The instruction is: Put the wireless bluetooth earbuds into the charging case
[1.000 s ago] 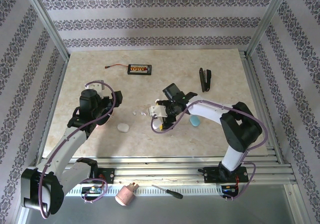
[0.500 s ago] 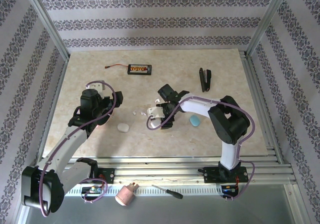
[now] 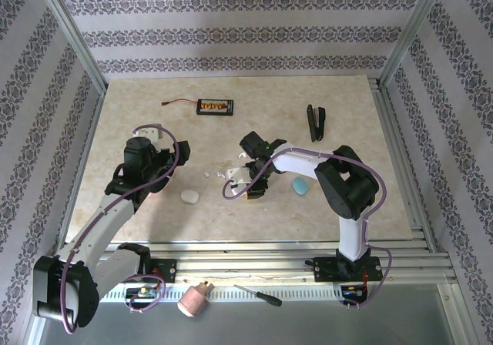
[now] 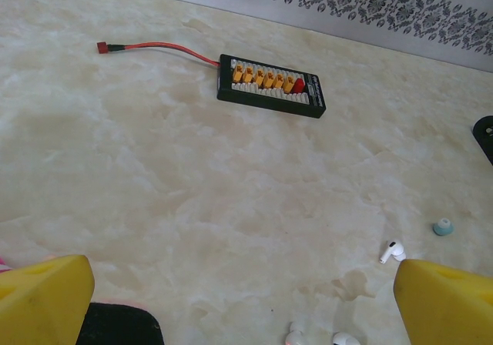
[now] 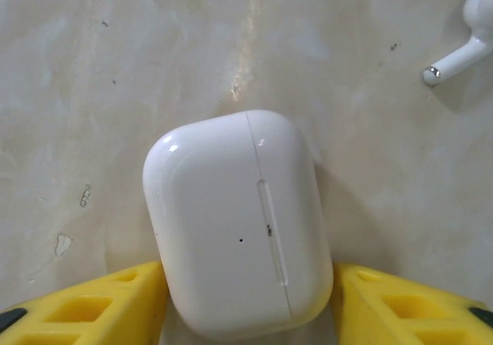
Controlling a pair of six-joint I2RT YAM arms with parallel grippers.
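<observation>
White earbuds (image 4: 392, 251) are lying loose on the marble, so the robot should expect the wells under the white charging case's lid to be empty when it carries the case.
A closed white charging case (image 5: 239, 222) lies on the marble table, and my right gripper (image 5: 246, 303) is shut on it, one yellow finger against each side. From above, that gripper (image 3: 245, 172) sits at the table's middle with the case (image 3: 236, 175) at its tip. One white earbud (image 5: 462, 45) lies just beyond the case. My left gripper (image 4: 246, 306) hangs open over bare table, its fingers (image 4: 42, 299) wide apart. A white earbud (image 4: 391, 250), a pale blue piece (image 4: 443, 226) and two more white earbuds (image 4: 295, 335) lie ahead of it.
A second white case (image 3: 189, 196) lies near the left arm and a blue case (image 3: 300, 185) right of the right gripper. A black connector board (image 3: 214, 107) with a red wire and a black clip (image 3: 316, 122) lie further back. A screwdriver (image 3: 258, 295) rests on the front rail.
The right gripper has shifted left and down to the white case and its jaws have come in against the case's sides. The left arm has stayed still.
</observation>
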